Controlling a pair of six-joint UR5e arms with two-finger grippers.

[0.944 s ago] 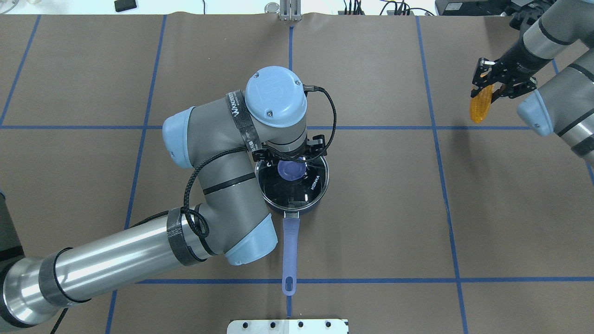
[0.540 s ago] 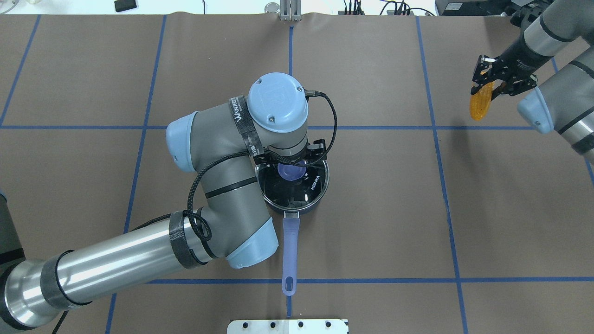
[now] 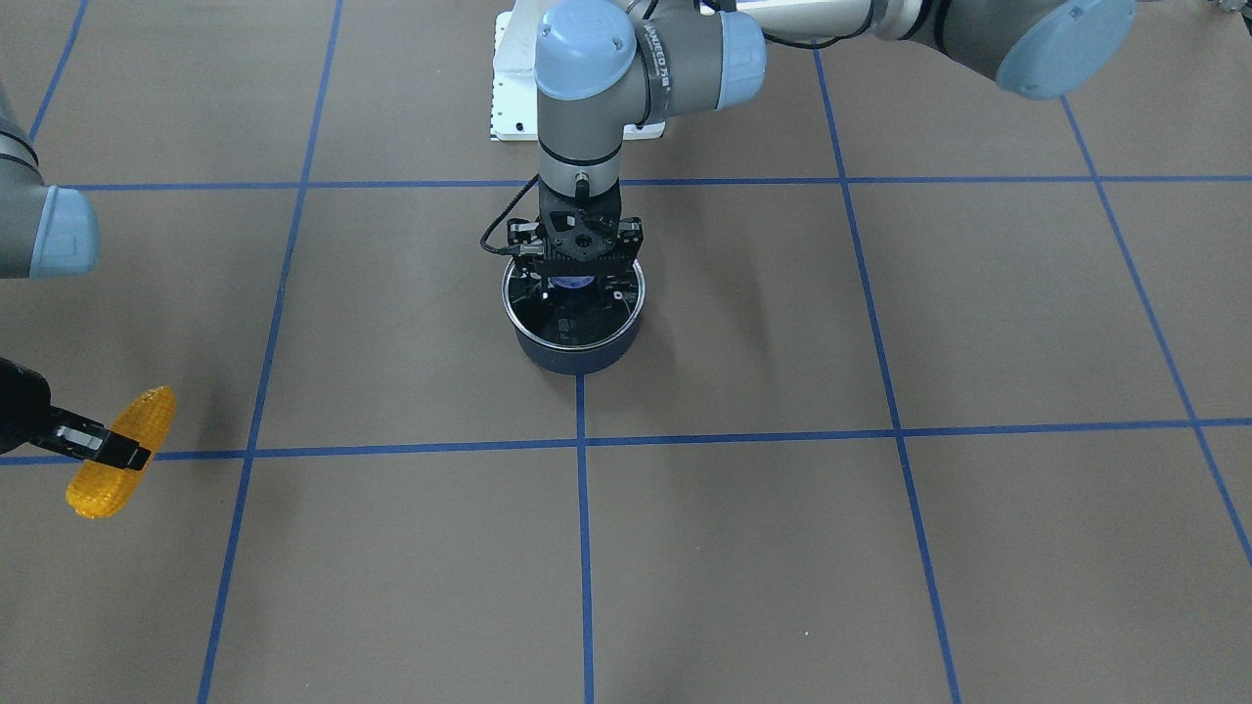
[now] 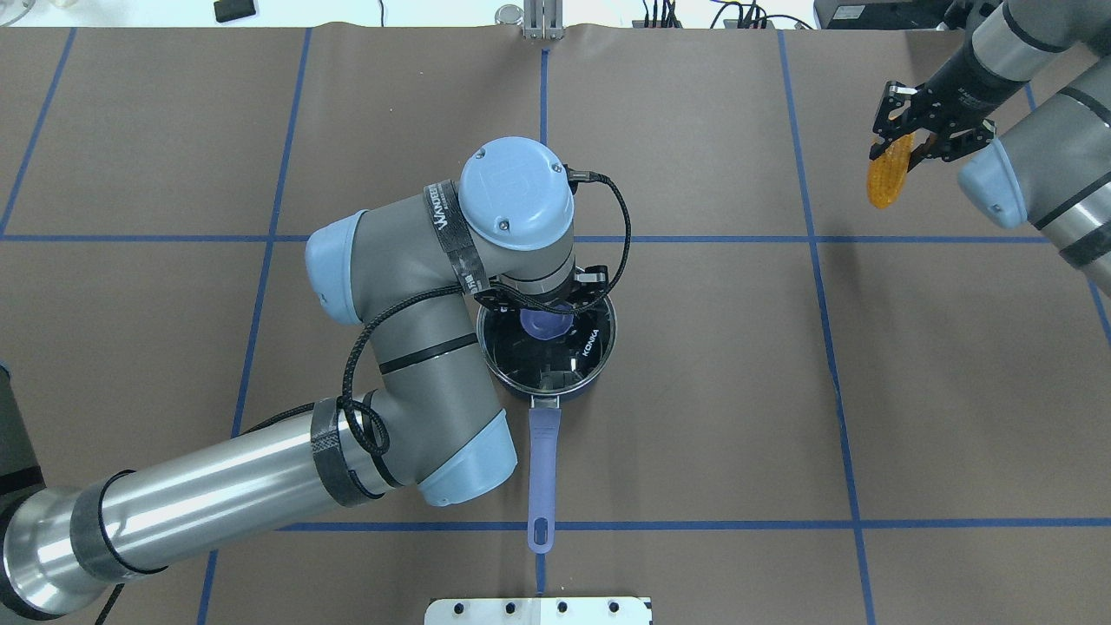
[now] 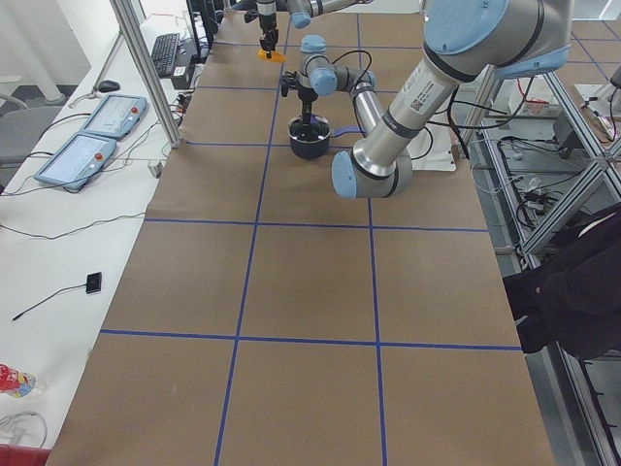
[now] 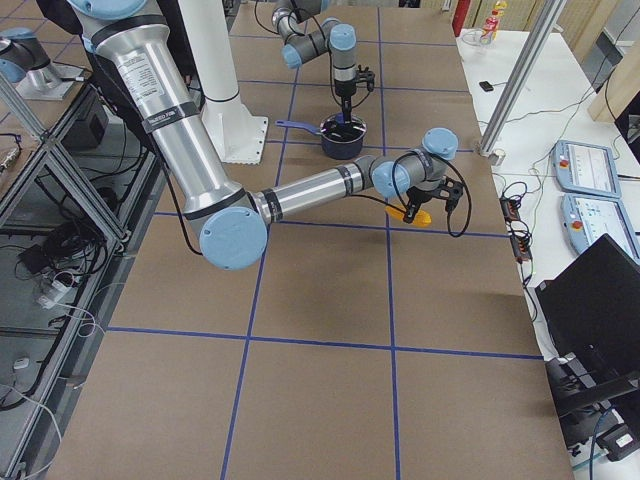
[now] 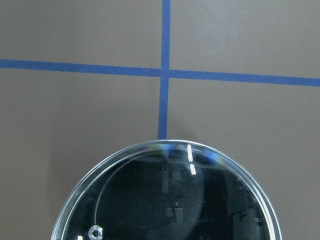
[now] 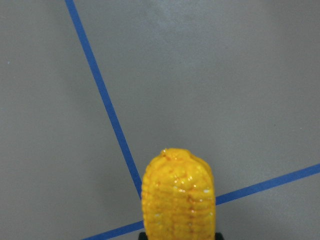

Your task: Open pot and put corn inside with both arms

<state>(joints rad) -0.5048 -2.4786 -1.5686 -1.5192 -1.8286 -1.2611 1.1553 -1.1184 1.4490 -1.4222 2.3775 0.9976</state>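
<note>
My gripper will find the dark blue pot (image 3: pixel 578 357) empty when it lifts the lid, because only plain dark (image 3: pixel 572 317) shows through the glass lid.
The dark blue pot (image 4: pixel 545 382) stands mid-table with its glass lid (image 4: pixel 555 360) on and a purple knob (image 4: pixel 545 323) at the lid's centre. Its purple handle (image 4: pixel 542 473) points toward my base. My left gripper (image 4: pixel 545 304) hangs straight down over the lid, closed on the knob (image 3: pixel 572 285), with a finger on each side. The left wrist view shows part of the lid and the table. My right gripper (image 4: pixel 904 146) is shut on the orange-yellow corn (image 4: pixel 885 178) and holds it in the air at the far right. The corn fills the bottom of the right wrist view (image 8: pixel 178 195).
Brown paper with blue tape lines (image 4: pixel 816 260) covers the table. The white base block (image 4: pixel 538 610) sits at the near edge behind the pot handle. My left arm's elbow (image 4: pixel 408 347) hangs over the table just left of the pot.
My right gripper has carried the corn a little farther from me and slightly left. My left wrist has shifted slightly over the pot; the lid is still on.
</note>
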